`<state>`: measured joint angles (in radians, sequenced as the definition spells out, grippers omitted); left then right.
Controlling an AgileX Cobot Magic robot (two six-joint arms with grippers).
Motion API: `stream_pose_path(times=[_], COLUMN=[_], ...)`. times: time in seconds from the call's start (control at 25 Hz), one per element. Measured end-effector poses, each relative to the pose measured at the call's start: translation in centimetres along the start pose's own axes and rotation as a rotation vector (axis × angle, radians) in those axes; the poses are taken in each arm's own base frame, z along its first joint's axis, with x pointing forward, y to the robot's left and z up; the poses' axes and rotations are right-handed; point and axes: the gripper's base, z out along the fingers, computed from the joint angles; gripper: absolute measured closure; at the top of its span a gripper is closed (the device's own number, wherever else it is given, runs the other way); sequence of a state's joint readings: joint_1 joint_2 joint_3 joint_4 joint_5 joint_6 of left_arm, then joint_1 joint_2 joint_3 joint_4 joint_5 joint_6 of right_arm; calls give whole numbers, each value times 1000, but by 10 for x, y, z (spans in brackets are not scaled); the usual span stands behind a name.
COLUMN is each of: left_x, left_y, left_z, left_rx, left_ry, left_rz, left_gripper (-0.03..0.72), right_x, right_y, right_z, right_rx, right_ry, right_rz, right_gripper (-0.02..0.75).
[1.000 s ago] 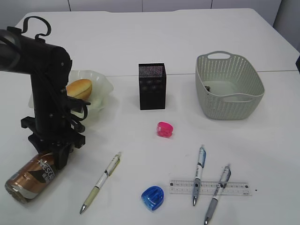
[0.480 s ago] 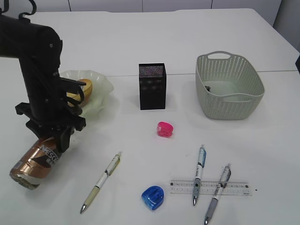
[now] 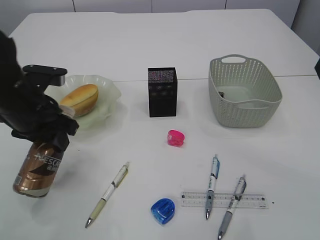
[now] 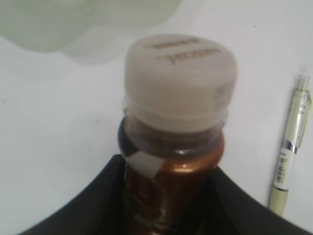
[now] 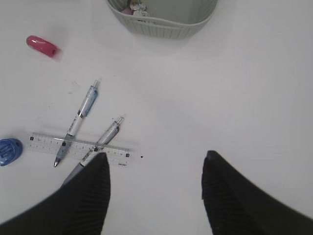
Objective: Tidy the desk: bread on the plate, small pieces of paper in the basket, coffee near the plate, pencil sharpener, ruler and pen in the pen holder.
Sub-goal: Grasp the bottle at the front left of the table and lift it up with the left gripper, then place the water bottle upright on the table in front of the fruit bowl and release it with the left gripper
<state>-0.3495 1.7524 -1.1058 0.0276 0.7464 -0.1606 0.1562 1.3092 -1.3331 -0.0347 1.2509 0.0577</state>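
Next, I tip the coffee upright and lower it onto the desk (image 3: 70, 157) next to the plate, because it is slanted in my left gripper with its base (image 3: 32, 188) toward the desk's front.
The brown-and-silver coffee (image 3: 39, 167) is held tilted at the left of the desk (image 3: 150, 160), in front of the plate (image 3: 107, 91). My left gripper (image 3: 50, 134) is shut on its upper part, just under the white cap (image 4: 180, 78); the left wrist view shows the dark fingers (image 4: 105, 196) on both sides of the neck. The bread (image 3: 80, 99) lies on the plate. The ruler (image 3: 255, 200) lies under two pens (image 3: 212, 182). My right gripper (image 5: 156, 157) is open over bare desk, right of the ruler (image 5: 44, 143).
The pen holder (image 3: 162, 91) stands mid-desk and the basket (image 3: 245, 114) at the right, with paper bits (image 5: 134, 7) inside. A pink sharpener (image 3: 176, 137), a blue sharpener (image 3: 163, 210) and a third pen (image 3: 107, 195) lie loose in front.
My left arm has swung the coffee up from lying on its side to a slant and its gripper has risen, uncovering the plate and bread. The right gripper has not moved.
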Motion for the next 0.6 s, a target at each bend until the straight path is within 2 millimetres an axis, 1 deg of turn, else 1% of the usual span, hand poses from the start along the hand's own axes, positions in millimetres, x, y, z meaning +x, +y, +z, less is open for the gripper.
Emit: stream_pose_path(times=[0.12,0.2,0.24,0.32,0.4,0.48,0.6], left_x=[27,39,45,54,63,68,74], left_y=[4,5,6,7,8,8,9], left_z=[-12,-23,-25,-33,-37,-42,-40], left_rx=[26,49,59,82,106,134,158], left_ry=[-156,-296,-357,-494,-636,-795,-920], left_rz=[-1,-1,-1,-1,2,0,-6], left_gripper=[384,384,384,384,384,384,384], right_x=[0,0,0,0,0,0,0], right_y=[0,0,0,0,0,0,0], right_z=[0,0,0,0,0,0,0], right_rx=[0,0,0,0,0,0,0], right_ry=[0,0,0,0,0,0,0], right_rz=[0,0,0,0,0,0,0], right_gripper=[269,269,269,269,269,269,269])
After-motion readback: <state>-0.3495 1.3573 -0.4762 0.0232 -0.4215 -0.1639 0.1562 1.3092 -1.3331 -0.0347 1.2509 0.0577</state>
